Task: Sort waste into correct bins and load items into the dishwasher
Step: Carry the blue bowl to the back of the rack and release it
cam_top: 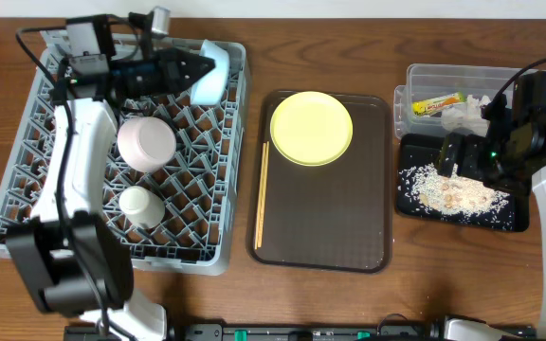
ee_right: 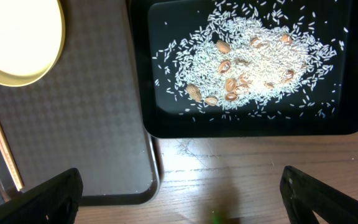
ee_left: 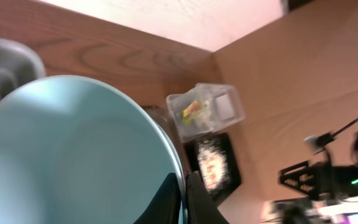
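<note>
The light blue bowl (cam_top: 211,79) is hanging at a tilt above free pegs (cam_top: 198,121) of the rack, clear of the pink-white bowl. My left gripper should now bring it down until it rests there, and then let go.
My left gripper (cam_top: 207,66) is shut on the rim of the light blue bowl (cam_top: 210,78) at the far right corner of the grey dish rack (cam_top: 27,142); the bowl fills the left wrist view (ee_left: 73,155). A pink-white bowl (cam_top: 146,143) and a small white cup (cam_top: 141,206) sit in the rack. The yellow plate (cam_top: 311,127) and chopsticks (cam_top: 262,194) lie on the brown tray (cam_top: 349,227). My right gripper (cam_top: 455,156) is open and empty over the black tray (cam_top: 510,218) of rice scraps (ee_right: 253,56). The clear tub (cam_top: 425,76) holds the wrapper (cam_top: 441,103) and napkin (cam_top: 463,117).
The brown serving tray stands between the rack and the bins. The right wrist view shows bare wood table (ee_right: 229,180) below the black tray (ee_right: 148,93), plus the plate's edge (ee_right: 17,37). The left arm lies across the rack's left side.
</note>
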